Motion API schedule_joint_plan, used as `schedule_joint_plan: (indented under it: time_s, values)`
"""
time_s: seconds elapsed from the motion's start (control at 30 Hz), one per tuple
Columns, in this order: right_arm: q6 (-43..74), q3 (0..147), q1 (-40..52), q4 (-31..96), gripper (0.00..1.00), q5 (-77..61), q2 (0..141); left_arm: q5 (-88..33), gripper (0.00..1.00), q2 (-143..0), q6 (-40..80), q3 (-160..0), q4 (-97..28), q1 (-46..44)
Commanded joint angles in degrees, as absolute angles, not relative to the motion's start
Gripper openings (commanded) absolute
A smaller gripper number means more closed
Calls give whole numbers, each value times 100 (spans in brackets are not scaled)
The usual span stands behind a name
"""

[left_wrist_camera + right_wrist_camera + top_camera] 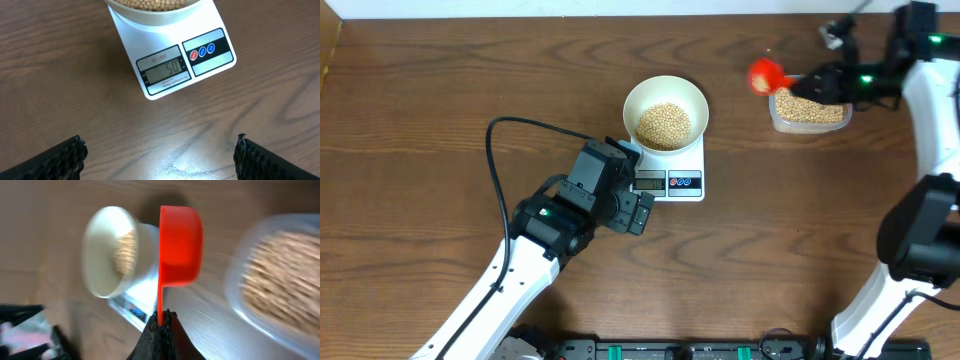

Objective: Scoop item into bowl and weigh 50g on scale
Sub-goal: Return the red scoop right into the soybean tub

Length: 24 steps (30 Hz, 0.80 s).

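Observation:
The scale's display (165, 71) shows 50 and the red scoop still has beans in it. Next, my right gripper tips the beans into the clear tub (804, 112) and leaves the scoop there.
The cream-white bowl (665, 110) holds tan beans (664, 125) and stands on the white scale (678, 180). In the left wrist view the scale's display (165, 70) reads 50. My left gripper (638, 212) is open and empty, above the table just in front of the scale; its fingers show in the left wrist view (159, 155). My right gripper (823, 84) is shut on the handle of a red scoop (763, 74), held beside the clear tub of beans (810, 110). In the right wrist view the scoop (180, 245) is between the bowl (107, 250) and the tub (280, 275).
A black cable (505, 150) loops over the table left of the scale. The right arm (930, 150) runs down the right edge. The wooden table (440, 90) lies around.

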<state>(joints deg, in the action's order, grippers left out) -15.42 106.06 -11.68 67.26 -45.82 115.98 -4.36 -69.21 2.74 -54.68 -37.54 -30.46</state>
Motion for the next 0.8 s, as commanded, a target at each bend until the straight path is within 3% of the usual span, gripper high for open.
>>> schedule_joint_plan:
  time_s: [0.0, 0.4, 0.77]
  values:
    - [-1549, 10720, -1350, 7142, 1, -3039, 11347, -386, 96, -6847, 235, -5441, -3769, -3028]
    - [-884, 10718, -1031, 6665, 1, -1435, 11349, -386, 96, -6847, 235, -5441, -3769, -3028]
    - [-731, 10726, 121, 6447, 1, 1247, 11345, -386, 96, -6847, 235, -5441, -3769, -3028]
